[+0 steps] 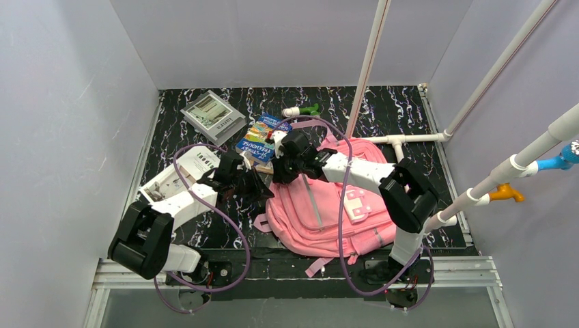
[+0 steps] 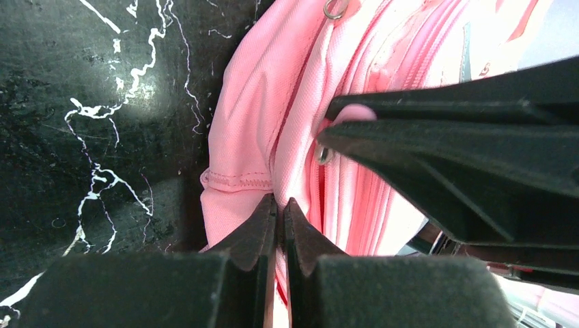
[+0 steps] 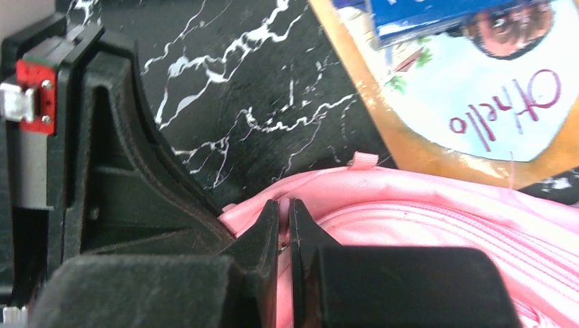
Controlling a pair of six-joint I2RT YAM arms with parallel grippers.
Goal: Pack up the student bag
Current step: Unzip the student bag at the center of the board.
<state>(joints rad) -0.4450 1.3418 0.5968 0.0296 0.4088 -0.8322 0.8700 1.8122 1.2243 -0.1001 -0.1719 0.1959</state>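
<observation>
My left gripper is holding down the fabric (image 2: pixel 292 162) beside the zipper, so my right gripper keeps pulling the zipper pull past the books until it gets to the pink strap (image 1: pixel 329 141).
The pink student bag (image 1: pixel 321 212) lies flat at the table's middle right, with its top edge toward the left. My left gripper (image 1: pixel 256 189) is at the bag's upper left corner; the left wrist view shows it (image 2: pixel 280 205) shut, pinching the pink fabric (image 2: pixel 246 137) by a seam. My right gripper (image 1: pixel 283 167) comes in from the right over the bag's top edge. In the right wrist view it (image 3: pixel 283 208) is shut on a small pink zipper pull. The left wrist view shows the right fingers (image 2: pixel 444 143) holding that pull (image 2: pixel 356 113) beside a metal ring (image 2: pixel 323 154).
A stack of books (image 1: pixel 261 140) lies just behind the bag, one cover (image 3: pixel 478 89) reading "Othello". A grey box (image 1: pixel 213 116) and a white-green tap (image 1: pixel 302 109) sit at the back. A white box (image 1: pixel 179 179) is under the left arm. White pipes (image 1: pixel 369 68) rise at right.
</observation>
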